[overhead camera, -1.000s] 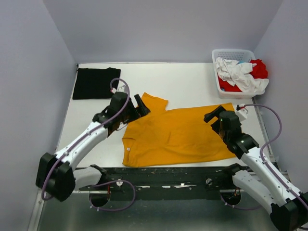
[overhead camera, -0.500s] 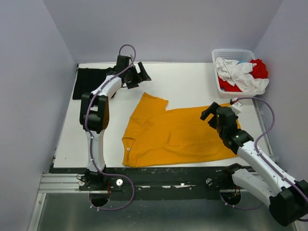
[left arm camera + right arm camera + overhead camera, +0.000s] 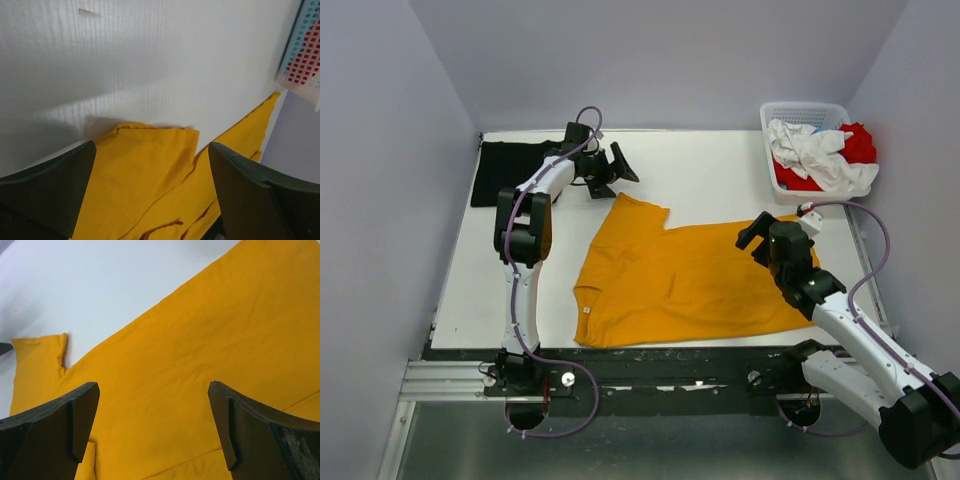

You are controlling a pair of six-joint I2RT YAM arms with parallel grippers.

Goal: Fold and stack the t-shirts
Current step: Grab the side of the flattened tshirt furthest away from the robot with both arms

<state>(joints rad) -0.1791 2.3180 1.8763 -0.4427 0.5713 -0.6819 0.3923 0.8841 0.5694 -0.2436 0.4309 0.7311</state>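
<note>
My left gripper should come low over the cloth and pinch the sleeve's edge [image 3: 631, 200] before folding, because it is now past the mustard sleeve's back corner [image 3: 623, 197].
A mustard orange-yellow t-shirt [image 3: 680, 280] lies partly folded in the middle of the table, its near side folded over and one sleeve [image 3: 638, 212] pointing to the back. A black t-shirt [image 3: 515, 172] lies folded at the back left. My left gripper [image 3: 618, 165] is open and empty, just behind the mustard sleeve; in the left wrist view the gripper [image 3: 151, 150] frames that sleeve [image 3: 145, 170]. My right gripper [image 3: 755, 235] is open and empty over the shirt's right part. In the right wrist view the gripper [image 3: 153, 387] has the mustard cloth [image 3: 200, 330] below it.
A white lattice basket [image 3: 805, 107] at the back right holds a crumpled white t-shirt [image 3: 810, 150] and a red one [image 3: 858, 145]; its corner shows in the left wrist view [image 3: 305, 55]. Grey walls close in the table on three sides.
My left arm has swung from beside the mustard shirt's sleeve up to the back of the table, gripper open throughout. My right gripper has shifted slightly left over the shirt.
</note>
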